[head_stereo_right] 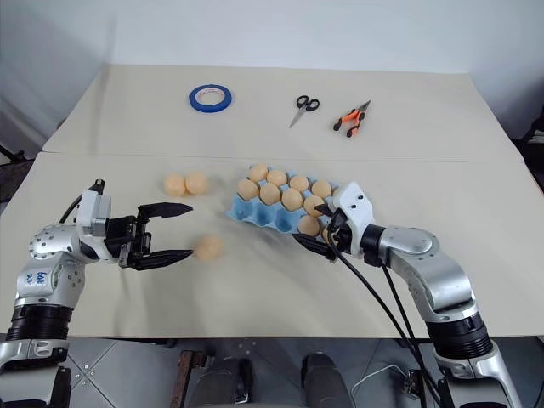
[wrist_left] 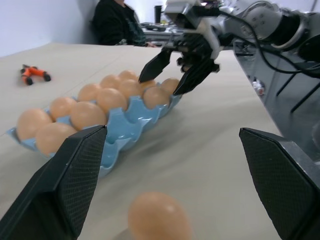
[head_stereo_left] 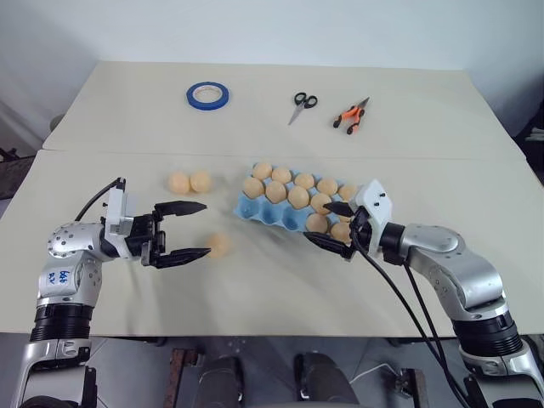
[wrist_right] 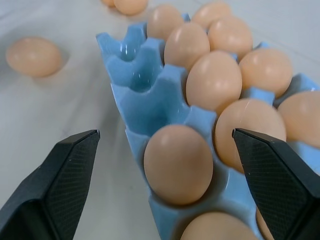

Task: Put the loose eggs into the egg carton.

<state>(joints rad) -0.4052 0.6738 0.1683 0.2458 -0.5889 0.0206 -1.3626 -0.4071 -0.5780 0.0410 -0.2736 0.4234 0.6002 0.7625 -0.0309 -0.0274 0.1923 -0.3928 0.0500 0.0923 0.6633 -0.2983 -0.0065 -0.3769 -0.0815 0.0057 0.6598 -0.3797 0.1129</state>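
Observation:
The near egg is low and lined up with the gap between my left gripper's fingers. Next, my left gripper swings around, goes down and straddles the egg from the table's near side [head_stereo_left: 189,282].
The light blue egg carton [head_stereo_left: 255,208] lies mid-table with several pale orange eggs in its cups, and the cups at the left of its near row are bare. My right gripper [head_stereo_left: 316,222] stands open at the carton's near right corner. Its fingers straddle an egg [wrist_right: 177,165] that sits in a near-row cup, touching neither finger. Three loose eggs rest on the table. Two [head_stereo_left: 178,182] [head_stereo_left: 200,181] lie side by side left of the carton, and one [head_stereo_left: 218,245] lies nearer me. My left gripper [head_stereo_left: 206,228] is open and level, its tips just short of that near egg.
A blue tape roll [head_stereo_left: 208,94], scissors [head_stereo_left: 302,105] and orange-handled pliers [head_stereo_left: 351,115] lie on the far table, beyond a seam. A seated person [wrist_left: 117,22] shows past the table in the left wrist view.

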